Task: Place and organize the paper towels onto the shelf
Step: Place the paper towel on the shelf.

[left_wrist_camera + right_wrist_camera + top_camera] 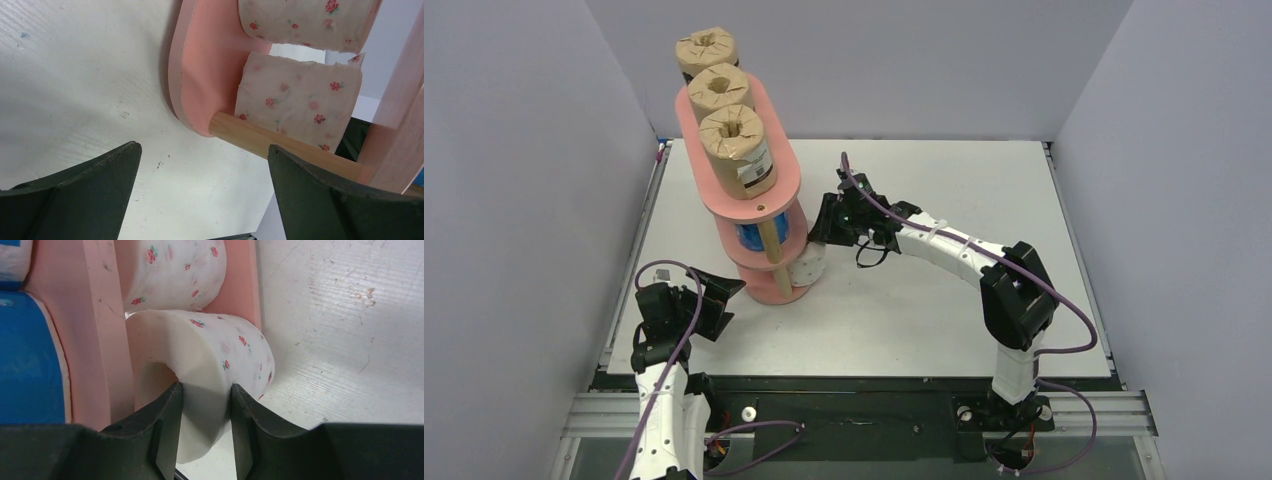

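Note:
The white roll juts [818, 266] out past the edge of the bottom board, so next my right gripper lets go of the roll's rim, moves back, and pushes the roll in with closed fingers [246, 354].
The salmon-pink shelf [769, 205] stands at the left of the table. Three brown rolls [737, 150] stand on its top board. A blue roll [751, 238] lies on the middle board and also shows in the right wrist view [25, 355]. My right gripper [205, 390] is shut on the end of a white pink-dotted roll [220, 350] at the bottom board's [97, 330] edge, beside another white roll [175, 270]. My left gripper [204, 150] is open and empty over the table, just short of the shelf's near end [200, 75], where two white rolls [300, 102] lie.
A light wooden post [260, 140] rises from the bottom board close to my left gripper's right finger. Grey walls enclose the table on the left, back and right. The right arm [964, 255] reaches across the table toward the shelf.

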`<control>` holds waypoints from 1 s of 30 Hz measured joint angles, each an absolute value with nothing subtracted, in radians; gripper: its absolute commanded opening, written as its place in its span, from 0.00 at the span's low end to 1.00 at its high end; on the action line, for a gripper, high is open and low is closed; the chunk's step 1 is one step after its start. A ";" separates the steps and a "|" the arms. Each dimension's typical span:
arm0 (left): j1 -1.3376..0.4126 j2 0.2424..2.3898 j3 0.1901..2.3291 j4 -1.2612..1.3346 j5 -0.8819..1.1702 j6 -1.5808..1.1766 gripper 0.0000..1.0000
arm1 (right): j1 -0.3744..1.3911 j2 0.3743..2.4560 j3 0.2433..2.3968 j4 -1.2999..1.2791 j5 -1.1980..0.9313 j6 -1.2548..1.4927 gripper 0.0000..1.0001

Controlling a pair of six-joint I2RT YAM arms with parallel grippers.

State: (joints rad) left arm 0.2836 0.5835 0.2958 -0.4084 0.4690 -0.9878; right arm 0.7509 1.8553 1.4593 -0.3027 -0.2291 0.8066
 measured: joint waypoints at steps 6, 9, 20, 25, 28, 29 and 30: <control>0.284 0.583 0.296 -0.408 0.469 -0.988 0.99 | 0.756 1.862 1.461 -0.292 -0.236 0.824 0.29; 0.284 0.583 0.296 -0.408 0.469 -0.988 0.98 | 0.756 1.862 1.461 -0.292 -0.236 0.825 0.32; 0.284 0.583 0.296 -0.408 0.469 -0.989 0.98 | 0.759 1.858 1.460 -0.279 -0.237 0.837 0.52; 0.284 0.583 0.296 -0.408 0.469 -0.989 0.98 | 0.760 1.855 1.456 -0.278 -0.234 0.845 0.54; 0.284 0.583 0.296 -0.408 0.469 -0.989 0.99 | 0.760 1.848 1.448 -0.277 -0.234 0.848 0.55; 0.284 0.583 0.296 -0.408 0.469 -0.989 0.99 | 0.760 1.840 1.439 -0.277 -0.236 0.849 0.55; 0.284 0.583 0.296 -0.408 0.470 -0.989 0.98 | 0.761 1.827 1.428 -0.277 -0.237 0.849 0.55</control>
